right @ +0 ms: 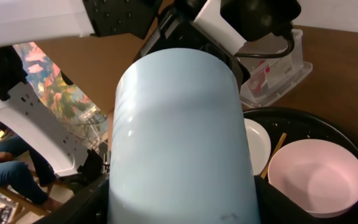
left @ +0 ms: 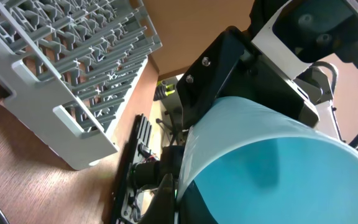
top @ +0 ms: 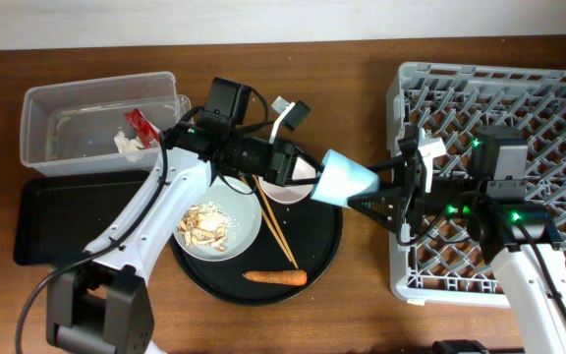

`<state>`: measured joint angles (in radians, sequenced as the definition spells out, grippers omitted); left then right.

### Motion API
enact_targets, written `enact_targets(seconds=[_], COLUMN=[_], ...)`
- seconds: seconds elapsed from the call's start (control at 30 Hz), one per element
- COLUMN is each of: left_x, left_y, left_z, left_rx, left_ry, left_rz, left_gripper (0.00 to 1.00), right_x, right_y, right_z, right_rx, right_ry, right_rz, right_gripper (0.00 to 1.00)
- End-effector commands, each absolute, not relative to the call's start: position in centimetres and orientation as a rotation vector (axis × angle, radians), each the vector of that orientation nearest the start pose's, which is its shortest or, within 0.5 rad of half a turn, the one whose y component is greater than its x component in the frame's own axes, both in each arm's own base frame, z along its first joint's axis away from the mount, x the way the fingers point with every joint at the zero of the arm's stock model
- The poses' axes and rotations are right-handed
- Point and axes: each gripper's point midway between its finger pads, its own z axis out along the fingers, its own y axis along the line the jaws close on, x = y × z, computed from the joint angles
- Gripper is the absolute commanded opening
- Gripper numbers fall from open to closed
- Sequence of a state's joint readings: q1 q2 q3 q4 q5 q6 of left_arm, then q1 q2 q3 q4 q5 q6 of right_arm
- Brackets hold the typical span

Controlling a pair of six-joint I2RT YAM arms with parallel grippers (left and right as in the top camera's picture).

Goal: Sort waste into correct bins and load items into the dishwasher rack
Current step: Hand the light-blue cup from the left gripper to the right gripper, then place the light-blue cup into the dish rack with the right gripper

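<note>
My left gripper is pinching the light-blue cup's rim, so it should let go and move away before my right gripper takes the cup by its base into the rack.
The light-blue cup hangs on its side in the air between the round black tray and the dishwasher rack. My left gripper pinches its rim, one finger inside. My right gripper is closed round the cup's base. The whitish-pink bowl sits under the left gripper and shows in the right wrist view. The white plate carries beige scraps. The chopsticks and the carrot lie on the round tray.
The clear tub at far left holds the red wrapper and the white tissue. The shallow black tray lies in front of it. The round black tray is at the centre. The rack fills the right side.
</note>
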<state>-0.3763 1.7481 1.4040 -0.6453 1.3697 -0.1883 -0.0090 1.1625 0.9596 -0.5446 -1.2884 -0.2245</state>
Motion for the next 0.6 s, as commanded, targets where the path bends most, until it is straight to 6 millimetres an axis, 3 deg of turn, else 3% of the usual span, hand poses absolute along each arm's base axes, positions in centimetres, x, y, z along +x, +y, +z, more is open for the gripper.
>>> enact_targets(seconds=[0.0,0.1,0.17,0.33,0.47,0.57], left_x=[28.7,29.0,29.4,32.0,34.5,35.3], left_y=[-29.6,-29.6,-29.6,-28.2,-23.3,-18.1], left_z=[26.9,26.6,26.0,21.8,17.6,16.6], left_rx=[0.788,0.779,0.761,0.615,0.407,0.256], left_ry=[2.177,2.192,2.223,2.438,2.654,2.743], left_rz=[-1.950,-1.924,-1.867,-1.521,-1.074,-0.755], left_gripper=[0.01,0.23,0.26,0.45,0.50,0.52], right_x=[25.7,25.8,26.1,27.5,28.6,29.2], right_y=[16.3,16.3,16.2,15.0,13.1,11.3], right_z=[28.9,28.8,28.6,25.9,23.2,22.2], right_rx=[-0.828,-0.826,-0.817,-0.721,-0.621,-0.493], right_ry=[1.764,1.769,1.784,1.953,2.120,2.255], right_rz=[1.306,1.299,1.280,1.135,0.950,0.818], right_gripper=[0.60,0.59,0.57,0.49,0.42,0.33])
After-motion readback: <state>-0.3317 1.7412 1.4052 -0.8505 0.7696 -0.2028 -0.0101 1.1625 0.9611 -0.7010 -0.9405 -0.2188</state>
